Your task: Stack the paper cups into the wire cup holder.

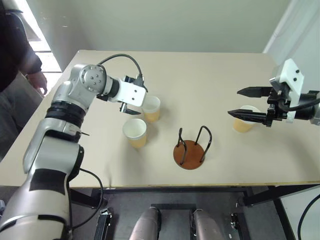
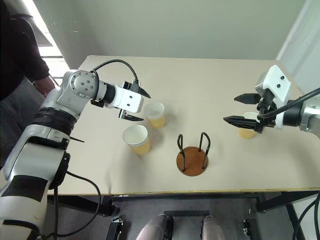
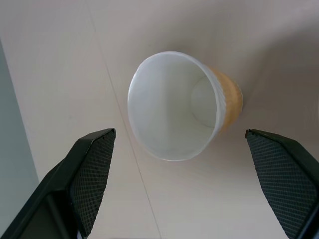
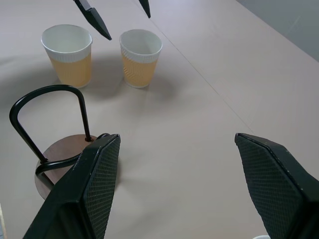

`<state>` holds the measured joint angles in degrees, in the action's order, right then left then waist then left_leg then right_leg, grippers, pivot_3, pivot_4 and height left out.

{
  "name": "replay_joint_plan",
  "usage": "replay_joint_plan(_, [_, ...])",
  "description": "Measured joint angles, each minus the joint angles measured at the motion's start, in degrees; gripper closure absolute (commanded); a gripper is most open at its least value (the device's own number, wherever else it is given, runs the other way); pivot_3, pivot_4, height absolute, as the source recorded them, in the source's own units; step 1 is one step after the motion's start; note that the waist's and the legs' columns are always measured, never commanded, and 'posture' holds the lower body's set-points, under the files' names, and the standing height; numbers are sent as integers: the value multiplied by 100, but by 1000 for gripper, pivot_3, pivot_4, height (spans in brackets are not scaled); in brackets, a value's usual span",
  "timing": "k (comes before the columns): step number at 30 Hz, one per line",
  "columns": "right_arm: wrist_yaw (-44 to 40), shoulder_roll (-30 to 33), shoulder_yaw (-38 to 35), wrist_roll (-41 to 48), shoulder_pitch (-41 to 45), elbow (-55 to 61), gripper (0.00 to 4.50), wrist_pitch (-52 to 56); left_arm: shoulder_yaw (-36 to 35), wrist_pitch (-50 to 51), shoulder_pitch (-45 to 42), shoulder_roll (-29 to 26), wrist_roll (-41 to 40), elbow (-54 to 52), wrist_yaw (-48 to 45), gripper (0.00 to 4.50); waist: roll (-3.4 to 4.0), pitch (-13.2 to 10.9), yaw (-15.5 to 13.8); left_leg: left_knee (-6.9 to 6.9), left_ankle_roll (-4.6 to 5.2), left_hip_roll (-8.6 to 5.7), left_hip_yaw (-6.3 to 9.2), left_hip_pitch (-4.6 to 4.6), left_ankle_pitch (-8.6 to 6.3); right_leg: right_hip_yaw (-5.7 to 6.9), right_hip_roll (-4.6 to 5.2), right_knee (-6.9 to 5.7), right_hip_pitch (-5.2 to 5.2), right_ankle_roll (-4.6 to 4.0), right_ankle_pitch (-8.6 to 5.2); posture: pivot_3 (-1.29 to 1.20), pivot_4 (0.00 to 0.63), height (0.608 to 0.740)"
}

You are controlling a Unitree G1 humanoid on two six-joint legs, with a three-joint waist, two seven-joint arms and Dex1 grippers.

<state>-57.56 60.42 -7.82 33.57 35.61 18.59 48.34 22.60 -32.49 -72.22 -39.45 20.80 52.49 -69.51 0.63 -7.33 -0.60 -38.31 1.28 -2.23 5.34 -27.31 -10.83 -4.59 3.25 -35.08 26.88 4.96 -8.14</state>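
Note:
The far cup (image 1: 151, 108) should come to rest down on the brown disc when the robot lowers it, since the gap (image 1: 192, 145) between the black loops looks wide enough.
Two paper cups stand upright left of centre: a far cup (image 1: 151, 108) and a near cup (image 1: 135, 132). My left gripper (image 2: 139, 106) hovers open just left of the far cup (image 3: 174, 104), its fingers (image 3: 92, 169) spread wider than the rim and clear of it. The wire cup holder (image 1: 191, 147), a brown disc with two black loops, stands empty near the front edge. A third cup (image 1: 243, 121) sits at the right, partly hidden behind my open right gripper (image 1: 234, 102), which has nothing between its fingers.
The beige table (image 1: 210, 75) has bare surface at the back and between the holder and the right cup. A person in dark clothes (image 1: 15, 45) stands by the table's far left corner. The table's front edge (image 1: 200, 184) runs close to the holder.

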Motion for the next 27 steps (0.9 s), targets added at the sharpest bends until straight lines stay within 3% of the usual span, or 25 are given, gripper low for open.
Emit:
replay_joint_plan(7, [22,0,-4,1,-1,0,783,0,89,-32,0,26,183,198,122,0,0,0,0,-4,1,-3,-2,0,1,2,-2,0,-2,3,2,0,150,740])
replay_joint_plan(11, [25,-4,-7,10,-1,0,720,-13,109,-41,0,78,232,408,230,1307,0,0,-2,-6,2,-2,-2,1,1,1,-1,-2,-2,3,2,0,150,740])
replay_joint_plan(19, [-225,-6,-111,226,-45,9,720,-268,195,-83,1,265,351,861,376,4381,0,0,-5,-10,3,-3,-4,1,2,3,-4,-4,-4,5,3,0,150,740])
replay_joint_plan(27, [-622,277,-193,371,-144,26,720,-322,213,-135,-26,306,349,1059,209,4449,0,0,-13,-16,4,-2,-2,0,2,-1,1,-6,-6,5,3,0,150,740])
